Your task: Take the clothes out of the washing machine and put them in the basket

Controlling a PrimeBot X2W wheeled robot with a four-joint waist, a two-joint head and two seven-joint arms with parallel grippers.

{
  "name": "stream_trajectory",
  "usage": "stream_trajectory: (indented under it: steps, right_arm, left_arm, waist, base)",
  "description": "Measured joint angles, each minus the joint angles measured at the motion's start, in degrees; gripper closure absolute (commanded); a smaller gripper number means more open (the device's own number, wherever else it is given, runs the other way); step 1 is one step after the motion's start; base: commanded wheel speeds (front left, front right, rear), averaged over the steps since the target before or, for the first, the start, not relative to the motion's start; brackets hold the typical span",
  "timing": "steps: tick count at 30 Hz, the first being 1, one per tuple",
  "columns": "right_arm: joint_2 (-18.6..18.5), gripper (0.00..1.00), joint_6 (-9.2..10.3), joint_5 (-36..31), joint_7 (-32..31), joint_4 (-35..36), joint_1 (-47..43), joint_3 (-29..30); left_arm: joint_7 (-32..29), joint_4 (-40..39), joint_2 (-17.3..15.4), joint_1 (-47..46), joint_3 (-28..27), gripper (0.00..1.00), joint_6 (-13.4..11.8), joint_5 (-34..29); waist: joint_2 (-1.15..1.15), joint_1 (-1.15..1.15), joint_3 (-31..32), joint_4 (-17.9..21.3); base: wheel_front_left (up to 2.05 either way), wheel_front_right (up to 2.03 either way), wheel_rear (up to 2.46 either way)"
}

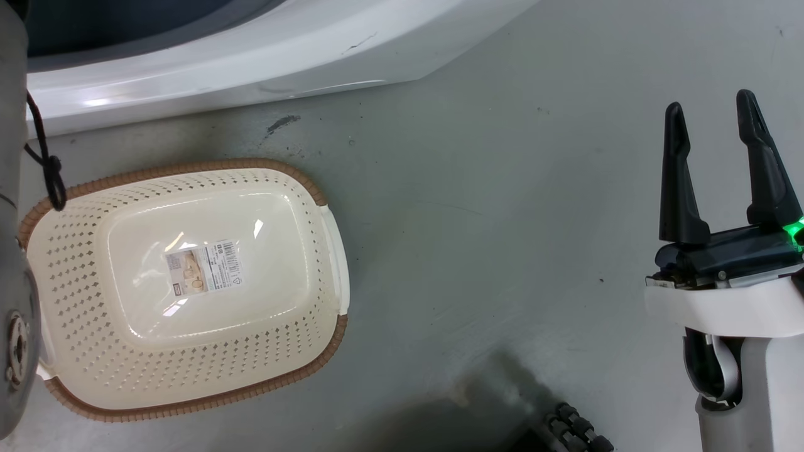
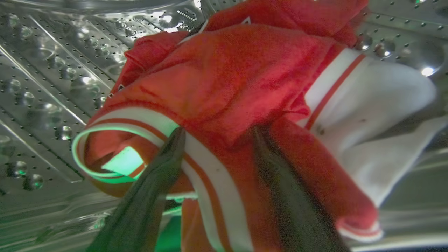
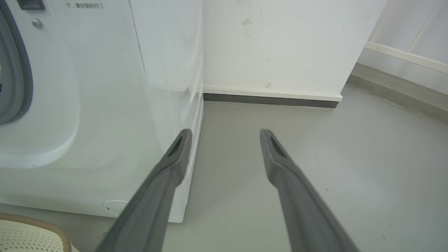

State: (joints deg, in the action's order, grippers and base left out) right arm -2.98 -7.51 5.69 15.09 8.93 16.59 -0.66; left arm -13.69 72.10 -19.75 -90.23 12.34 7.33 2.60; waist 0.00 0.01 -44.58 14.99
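My gripper is going to lift the red cloth. A striped seam (image 2: 336, 86) joins the white panel (image 2: 371, 98) to the red cloth, so the white panel will come along limply.
The clothes (image 2: 227, 77) lie bunched inside the washing machine's steel drum (image 2: 52, 70), bright red fabric with white stripes and a white panel. My left gripper (image 2: 218, 134) is open, its two fingers pressed into the red cloth, one on each side of a fold. The washing machine (image 1: 251, 56) runs along the top of the head view; its white front (image 3: 87, 105) is also in the right wrist view. The cream basket (image 1: 81, 263) stands on the floor before it, its label showing on the bottom. My right gripper (image 1: 710, 102) hangs open over the floor, holding nothing.
My pale left forearm (image 1: 12, 251) with a black cable runs down the left edge of the head view, beside the basket. A white wall with a dark baseboard (image 3: 269, 99) stands right of the washer. The basket rim (image 3: 42, 224) shows at lower left.
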Motion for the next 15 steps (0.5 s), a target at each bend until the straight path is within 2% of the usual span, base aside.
stream_trajectory:
  steps: [5,6,7,15]
  right_arm:
    - [0.0,0.00,0.00,0.3,0.0,0.0,0.1,-0.2]
    - [0.0,0.00,0.00,0.4,0.0,0.0,0.1,-0.2]
    - [0.0,0.00,0.00,0.4,0.0,0.1,0.1,-0.2]
    - [0.0,0.00,0.00,0.4,0.0,0.3,0.1,-0.5]
  left_arm:
    - [-1.1,0.3,-0.2,-0.5,0.8,0.00,0.0,0.2]
    - [-1.7,0.4,-0.2,-0.6,1.0,0.62,0.0,0.3]
    - [-1.9,0.5,-0.3,-0.7,1.2,1.00,0.0,0.3]
    - [0.6,0.8,-0.2,-0.1,1.4,1.00,0.1,1.7]
  waist:
    - [0.00,-0.01,0.0,0.2]
    - [0.00,-0.01,0.0,0.2]
    - [0.00,-0.01,0.0,0.2]
    - [0.00,-0.01,1.2,0.0]
  base:
    - [0.00,0.00,0.00]
    - [0.00,0.00,0.00]
    - [0.00,0.00,0.00]
    - [0.00,0.00,0.00]
